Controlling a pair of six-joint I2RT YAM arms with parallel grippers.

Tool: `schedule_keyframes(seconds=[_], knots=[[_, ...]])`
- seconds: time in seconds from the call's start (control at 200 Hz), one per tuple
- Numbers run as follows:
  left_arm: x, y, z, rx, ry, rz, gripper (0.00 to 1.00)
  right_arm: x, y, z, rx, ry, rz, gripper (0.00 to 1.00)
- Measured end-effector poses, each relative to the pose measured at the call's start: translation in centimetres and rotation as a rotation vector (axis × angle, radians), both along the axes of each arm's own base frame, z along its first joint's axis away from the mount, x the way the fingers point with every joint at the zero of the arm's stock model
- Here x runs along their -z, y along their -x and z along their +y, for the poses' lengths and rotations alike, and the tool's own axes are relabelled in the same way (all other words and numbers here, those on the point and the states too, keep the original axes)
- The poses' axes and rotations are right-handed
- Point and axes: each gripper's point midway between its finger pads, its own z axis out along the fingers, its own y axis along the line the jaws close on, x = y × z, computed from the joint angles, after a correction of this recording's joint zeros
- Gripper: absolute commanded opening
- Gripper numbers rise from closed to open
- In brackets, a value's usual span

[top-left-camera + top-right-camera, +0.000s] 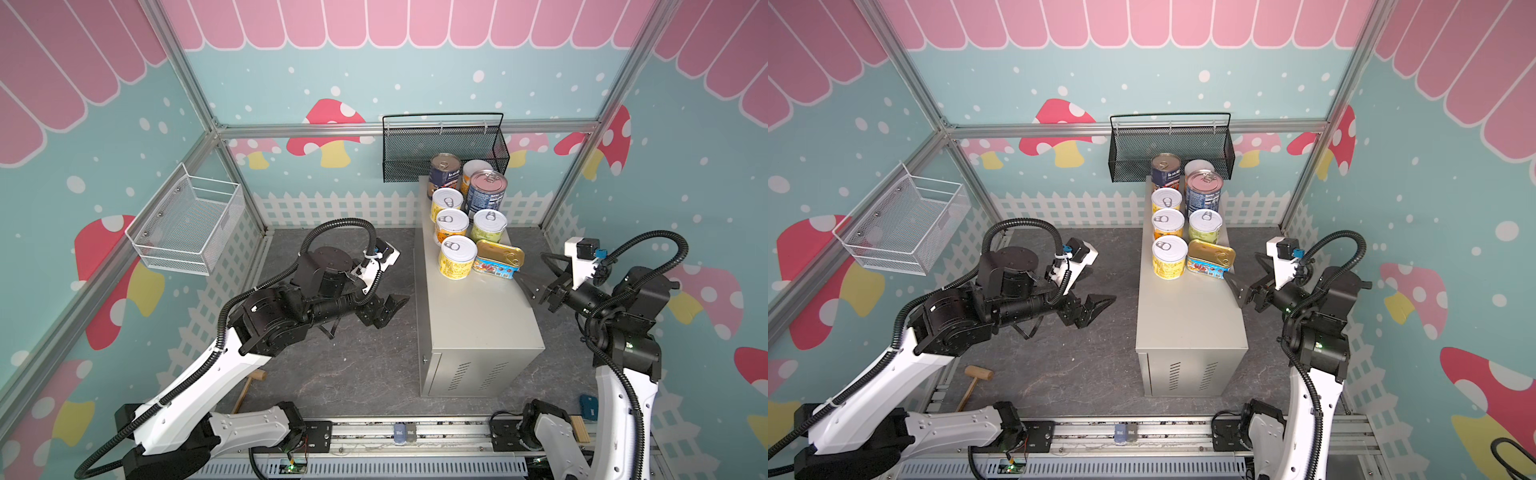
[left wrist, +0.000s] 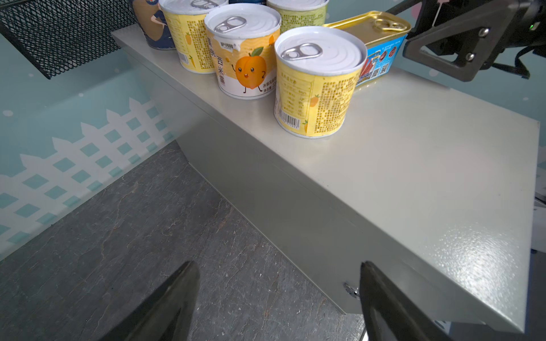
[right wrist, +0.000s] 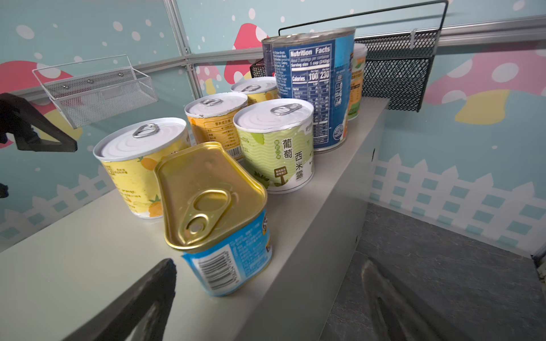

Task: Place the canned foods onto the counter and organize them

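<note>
The gold tin (image 1: 496, 255) is crooked next to the yellow can, so I should push its pull-tab end (image 1: 513, 259) outward with my right gripper until the tin sits straight.
The canned foods stand in two rows on the far half of the counter (image 1: 478, 316). At the back are two tall dark-blue cans (image 1: 486, 195); in front of them are short yellow cans (image 1: 457, 255) and a green-labelled one (image 3: 276, 144). The flat gold tin (image 1: 498, 257) lies nearest, at the counter's right edge. My right gripper (image 1: 536, 274) is open and empty, a short way in front of that gold tin (image 3: 209, 195), straddling the counter's right edge. My left gripper (image 1: 386, 309) hangs open and empty over the floor, left of the counter (image 2: 413, 177).
A black mesh basket (image 1: 440, 145) hangs on the back wall just behind the cans. On the left wall hangs a white wire basket (image 1: 187, 224). A wooden mallet (image 1: 973, 384) lies on the floor by the left arm's base. The counter's near half is bare.
</note>
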Motion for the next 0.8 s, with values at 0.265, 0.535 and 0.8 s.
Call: schedule_keyframes(seconds=[0.265, 0.535, 0.8], knots=[[0.2, -0.1, -0.1, -0.004, -0.001, 0.009, 0.85, 1.5, -1.4, -0.4, 0.009, -0.003, 0.065, 0.99], [0.9, -0.5, -0.6, -0.008, -0.014, 0.028, 0.85, 1.8, -2.8, -1.3, 0.04, 0.001, 0.091, 0.99], [0.8, -1.1, -1.2, -0.009, -0.019, 0.031, 0.85, 1.1, -2.9, -1.4, 0.051, 0.017, 0.079, 0.99]])
